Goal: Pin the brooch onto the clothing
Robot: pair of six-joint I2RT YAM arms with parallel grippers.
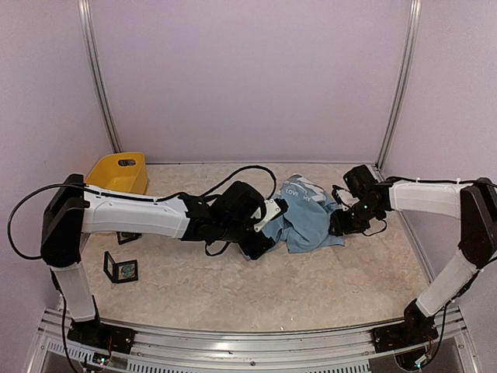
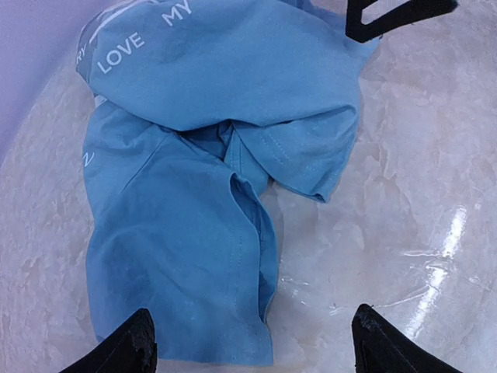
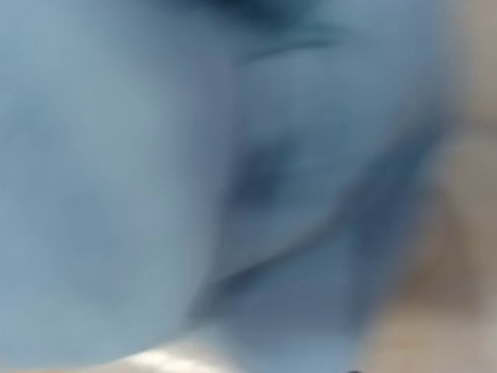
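I expect the light blue T-shirt (image 1: 305, 224) to show a larger hidden print when I lift it, since the white lettering (image 1: 298, 194) runs over the T-shirt's far fold.
The clothing (image 1: 311, 221) is a light blue T-shirt, crumpled on the table right of the middle. White "LOVE MY" lettering shows on its far fold (image 2: 144, 39). My left gripper (image 1: 260, 242) is open and empty, raised over the shirt's left hem. In the left wrist view (image 2: 252, 350) its fingertips (image 2: 132, 346) straddle the hem and bare table. My right gripper (image 1: 340, 225) is at the shirt's right edge and also shows in the left wrist view (image 2: 392, 15). The right wrist view is a blur of blue cloth (image 3: 194, 171). I see no brooch for certain.
A small open black box (image 1: 123, 270) with something greenish inside stands at the near left, with another dark item (image 1: 128, 237) behind it. A yellow bin (image 1: 120, 172) sits at the back left. Pale walls close in the back and sides.
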